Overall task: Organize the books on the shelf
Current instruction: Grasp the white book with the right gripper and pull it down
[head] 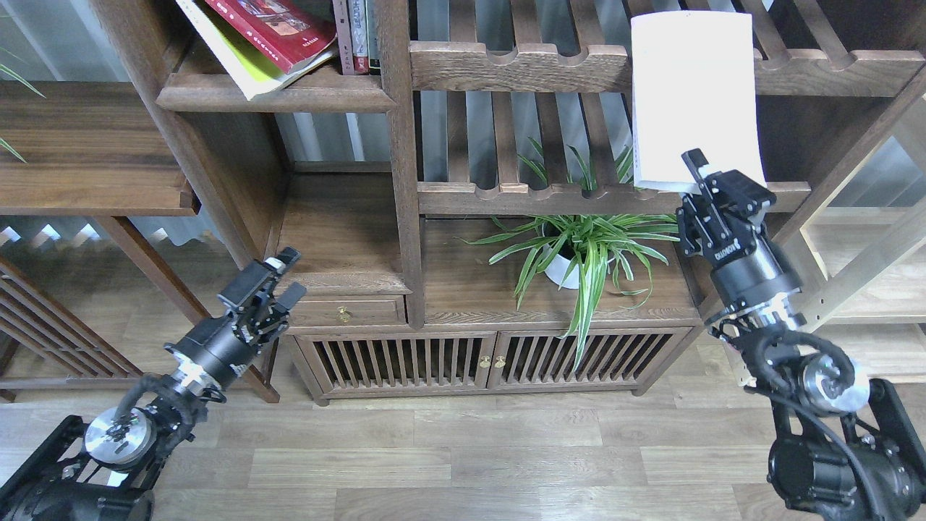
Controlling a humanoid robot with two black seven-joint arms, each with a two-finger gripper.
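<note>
The pale lavender-white book (697,97) is standing straight up above its gripped lower edge (699,186), so it will stay flat and closed when the robot carries it by one side.
My right gripper (705,184) is shut on the lower edge of the pale lavender-white book (691,94) and holds it upright in front of the slatted shelves at the right. The red book (275,29) lies tilted on the yellow-green and white book (228,61) on the solid dark-brown shelf (282,98) at the upper left. My left gripper (278,278) is open and empty, low at the left, in front of the small drawer.
Narrow upright books (354,36) stand at the shelf's right end against the upright post (401,159). A potted spider plant (579,253) stands on the cabinet top. Slatted shelves (550,195) fill the middle. A pale wood rack (868,268) is at the right.
</note>
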